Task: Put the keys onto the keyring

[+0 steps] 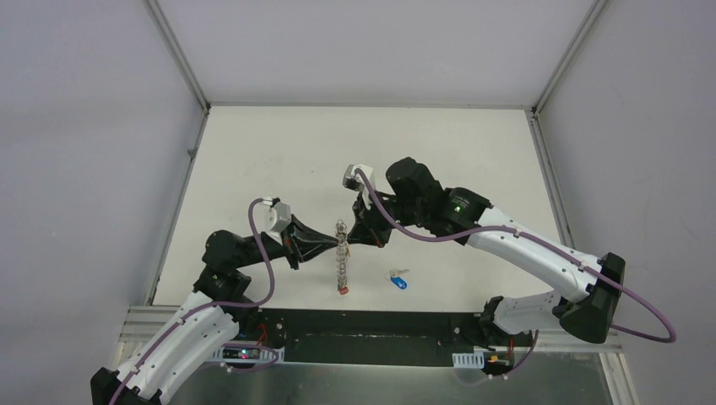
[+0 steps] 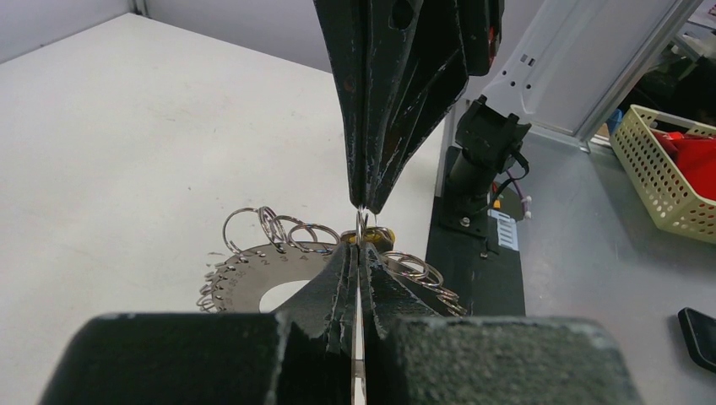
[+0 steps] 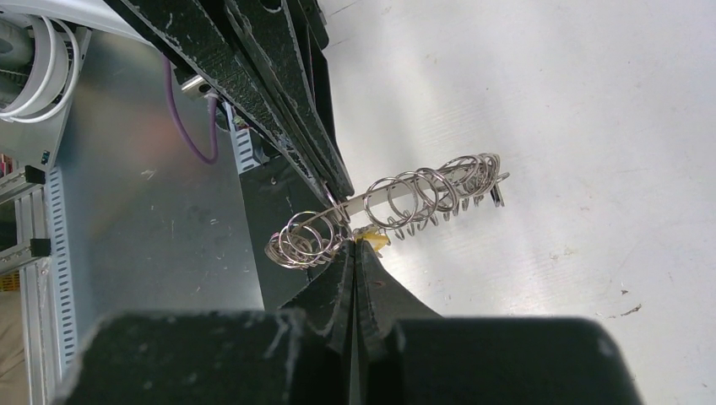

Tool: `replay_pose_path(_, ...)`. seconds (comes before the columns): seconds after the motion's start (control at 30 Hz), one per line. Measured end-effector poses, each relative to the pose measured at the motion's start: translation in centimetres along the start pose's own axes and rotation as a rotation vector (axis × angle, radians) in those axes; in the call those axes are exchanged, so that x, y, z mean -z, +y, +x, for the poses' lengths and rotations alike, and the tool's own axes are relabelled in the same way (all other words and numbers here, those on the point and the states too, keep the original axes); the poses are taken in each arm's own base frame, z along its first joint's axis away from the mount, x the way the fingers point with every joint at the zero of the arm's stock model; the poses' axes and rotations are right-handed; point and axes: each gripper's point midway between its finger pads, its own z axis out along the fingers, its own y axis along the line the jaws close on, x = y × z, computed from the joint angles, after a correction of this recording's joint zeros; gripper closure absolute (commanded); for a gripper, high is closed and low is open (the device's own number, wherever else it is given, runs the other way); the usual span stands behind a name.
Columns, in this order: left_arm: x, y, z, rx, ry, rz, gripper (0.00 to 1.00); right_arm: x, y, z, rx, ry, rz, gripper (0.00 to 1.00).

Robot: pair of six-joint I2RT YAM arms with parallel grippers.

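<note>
Next, my right gripper opens and grabs the keyring (image 2: 361,223) so that my left gripper is free to take a new grip. My left gripper is pinching the keyring next to the yellow-tagged key (image 3: 374,241).
A steel disc (image 2: 245,274) rimmed with several keyrings (image 1: 342,257) hangs on edge above the table between both grippers. My left gripper (image 2: 360,246) is shut on one keyring (image 2: 361,226), seen edge-on at its tips. My right gripper (image 3: 355,246) meets it tip to tip and is shut on the yellow-tagged key; only a bit of yellow tag (image 3: 376,241) shows, also visible in the left wrist view (image 2: 377,240). The blue-tagged key (image 1: 398,279) lies on the table to the right of the disc, apart from both grippers. In the top view the left gripper (image 1: 331,246) and right gripper (image 1: 355,239) flank the disc.
A red tag (image 1: 344,289) hangs at the disc's near end. The black front rail (image 1: 380,337) runs close below it. Off the table to the right stand a yellow basket (image 2: 667,169) with red contents and a black object (image 2: 701,325).
</note>
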Motion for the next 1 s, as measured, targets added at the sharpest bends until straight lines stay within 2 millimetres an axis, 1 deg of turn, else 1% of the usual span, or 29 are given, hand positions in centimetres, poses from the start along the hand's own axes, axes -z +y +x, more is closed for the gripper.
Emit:
replay_pose_path(0.03, 0.0, 0.0, 0.0, 0.001, 0.001, 0.0, 1.0, 0.0, 0.0, 0.0, 0.0, 0.001, 0.0, 0.99)
replay_pose_path(0.07, 0.0, 0.0, 0.0, 0.001, 0.001, 0.0, 1.0, 0.0, -0.1, 0.1, 0.0, 0.002, 0.002, 0.92)
replay_pose_path(0.17, 0.0, 0.0, 0.0, 0.001, 0.0, -0.001, 1.0, 0.0, -0.1, 0.2, 0.002, 0.003, 0.009, 0.67)
replay_pose_path(0.23, 0.0, 0.0, -0.1, -0.003, -0.003, 0.0, 1.0, 0.1, -0.3, 0.4, 0.004, 0.005, 0.021, 0.54)
replay_pose_path(0.3, 0.0, 0.0, -0.1, -0.006, -0.005, 0.002, 1.0, 0.4, -0.4, 0.6, 0.006, 0.0, 0.03, 0.38)
replay_pose_path(0.4, -0.1, 0.0, -0.3, -0.012, -0.01, 0.003, 1.0, 1.2, -0.2, 0.7, 0.027, -0.037, 0.038, 0.38)
replay_pose_path(0.43, -0.1, 0.0, -0.3, -0.013, -0.012, 0.004, 1.0, 1.6, -0.1, 0.7, 0.039, -0.061, 0.037, 0.17)
replay_pose_path(0.47, -0.1, 0.0, -0.4, -0.016, -0.014, 0.005, 1.0, 2.1, 0.2, 0.5, 0.054, -0.092, 0.037, 0.11)
replay_pose_path(0.5, -0.1, 0.0, -0.4, -0.017, -0.015, 0.005, 1.0, 2.6, 0.4, 0.3, 0.065, -0.123, 0.036, 0.09)
replay_pose_path(0.57, -0.1, 0.0, -0.4, -0.017, -0.014, 0.006, 1.0, 3.5, 0.8, -0.3, 0.101, -0.193, 0.036, 0.07)
replay_pose_path(0.67, -0.2, 0.0, -0.4, -0.018, -0.014, 0.01, 1.0, 4.5, 1.3, -1.1, 0.154, -0.302, 0.03, 0.1)
replay_pose_path(0.77, -0.3, 0.0, -0.5, -0.023, -0.016, 0.017, 1.0, 4.8, 1.8, -1.6, 0.216, -0.385, 0.005, 0.16)
replay_pose_path(0.83, -0.3, -0.2, -0.6, -0.029, -0.019, 0.026, 1.0, 4.6, 2.3, -1.7, 0.262, -0.424, -0.034, 0.24)
replay_pose_path(0.97, -0.4, -0.5, -0.9, -0.05, -0.03, 0.049, 1.0, 4.1, 3.2, -2.0, 0.311, -0.45, -0.099, 0.43)
replay_pose_path(1.0, -0.4, -0.6, -1.1, -0.056, -0.036, 0.052, 1.0, 3.9, 3.5, -2.2, 0.323, -0.456, -0.117, 0.44)
